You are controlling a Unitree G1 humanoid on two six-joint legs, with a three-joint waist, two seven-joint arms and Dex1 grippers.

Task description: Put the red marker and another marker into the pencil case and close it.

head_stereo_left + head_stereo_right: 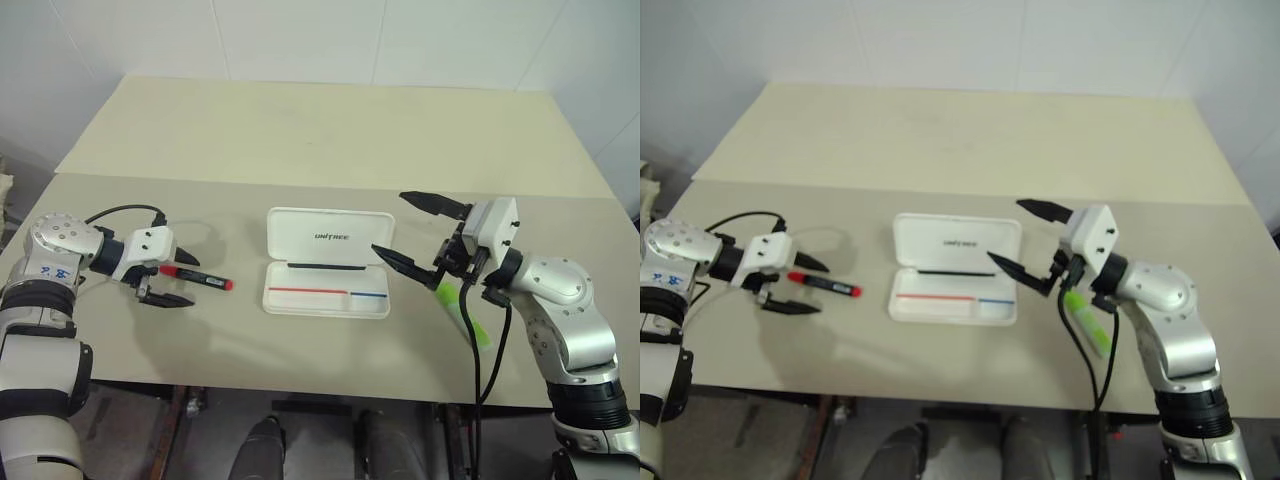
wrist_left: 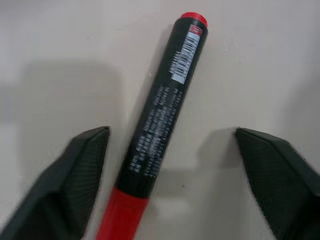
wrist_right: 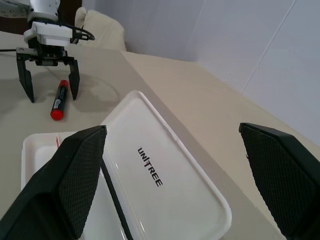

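Observation:
The pencil case's back compartment point(image 1: 318, 279) runs undivided, so the red marker point(image 1: 200, 277) will lie flat lengthwise with room beside it when the robot lowers it in.
The red marker point(image 1: 200, 278), with a black barrel and red ends, lies on the table left of the pencil case. My left gripper point(image 1: 180, 280) is open and straddles the marker's left end, one finger on each side; the left wrist view shows gaps between the fingers point(image 2: 75, 170) and the marker point(image 2: 160, 105). The white pencil case point(image 1: 328, 240) lies open in the middle, its "UNITREE" lid flat behind the tray point(image 1: 325, 303). My right gripper point(image 1: 392, 224) hovers open above the case's right end. The lime-green highlighter point(image 1: 468, 315) lies on the table under my right arm.
The beige table point(image 1: 300, 140) extends far behind the case, and a white wall stands beyond it. The table's front edge point(image 1: 300, 382) runs close below the case. A black cable point(image 1: 478, 350) hangs from my right wrist over the highlighter.

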